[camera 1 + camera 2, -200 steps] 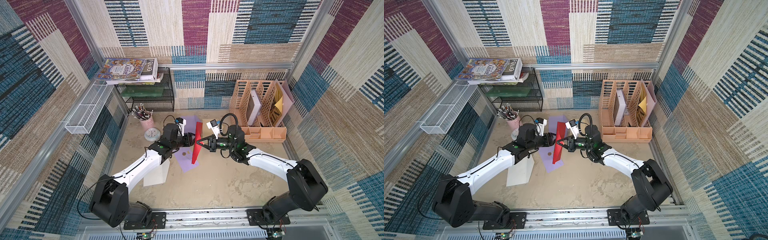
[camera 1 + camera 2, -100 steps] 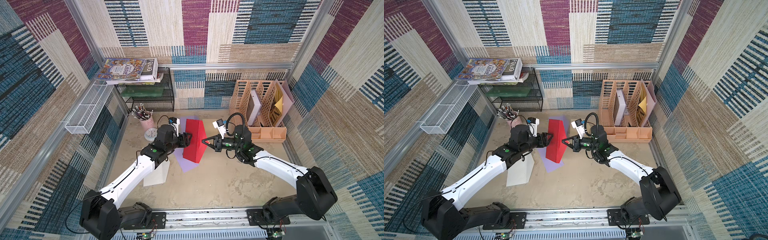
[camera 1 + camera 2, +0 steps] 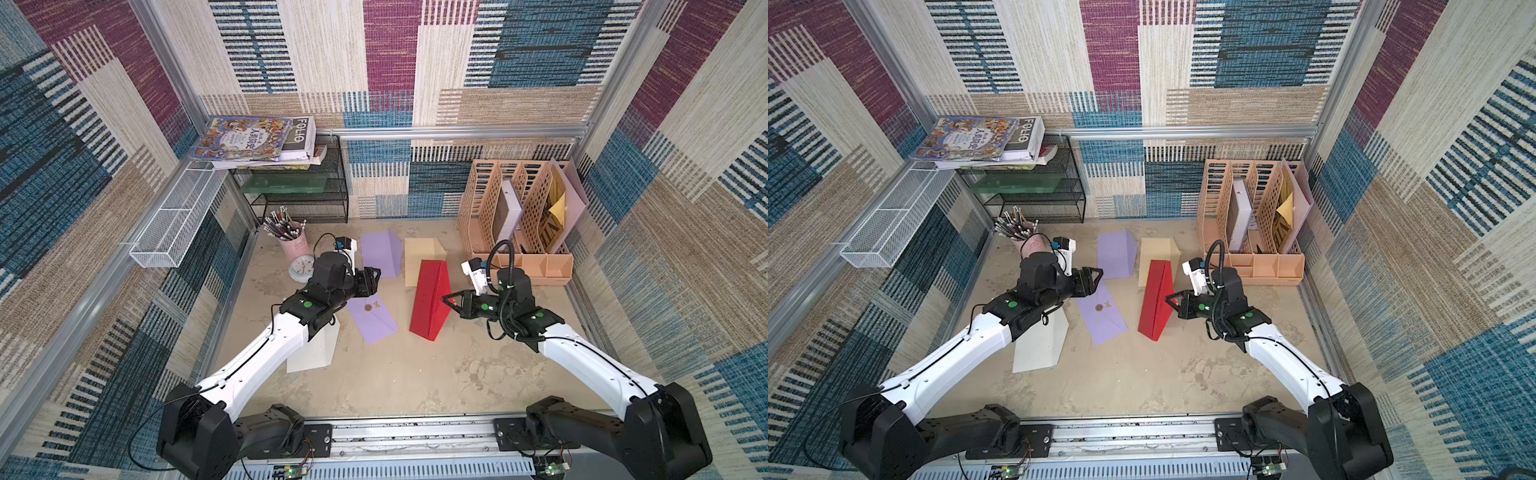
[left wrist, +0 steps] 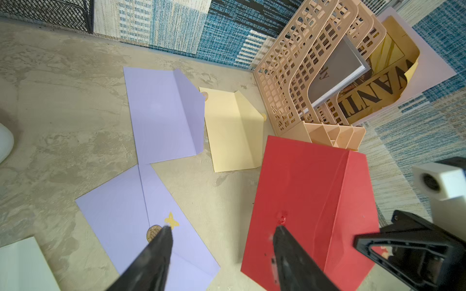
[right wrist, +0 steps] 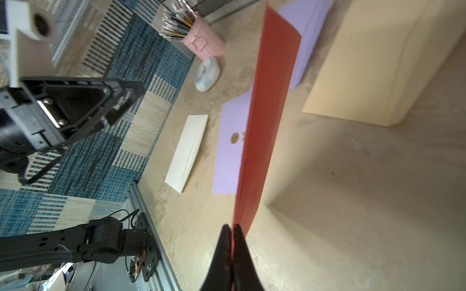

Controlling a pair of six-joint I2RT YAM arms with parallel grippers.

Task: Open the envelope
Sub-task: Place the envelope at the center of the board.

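Note:
The red envelope's flap (image 3: pixel 443 292) is free of its body, so my right gripper should keep lowering the envelope toward the open space before the file organizer (image 3: pixel 464 342) and let it go flat.
The red envelope (image 3: pixel 430 299) (image 3: pixel 1156 299) hangs tilted near the middle of the table, held up clear of the surface. Its flap is lifted away from the body (image 4: pixel 302 201), and a small torn spot shows where the seal was. My right gripper (image 3: pixel 445 298) (image 3: pixel 1168 298) (image 5: pixel 231 229) is shut on the tip of that flap, with the red envelope (image 5: pixel 267 126) edge-on in front of it. My left gripper (image 3: pixel 376 280) (image 3: pixel 1098 280) (image 4: pixel 222 228) is open and holds nothing. It hovers to the left of the red envelope, over a sealed purple envelope (image 3: pixel 374 318) (image 4: pixel 141 221).
An opened purple envelope (image 3: pixel 380 253) and an opened cream envelope (image 3: pixel 424 257) lie behind. A white envelope (image 3: pixel 313 349) lies under my left arm. A pink pen cup (image 3: pixel 293 243) and small clock (image 3: pixel 302 268) stand at left, a file organizer (image 3: pixel 515 224) at back right.
My left gripper has opened wider, let go of the red envelope and drawn back to the left. The right gripper has carried the envelope rightward by its flap, which now stands away from the body.

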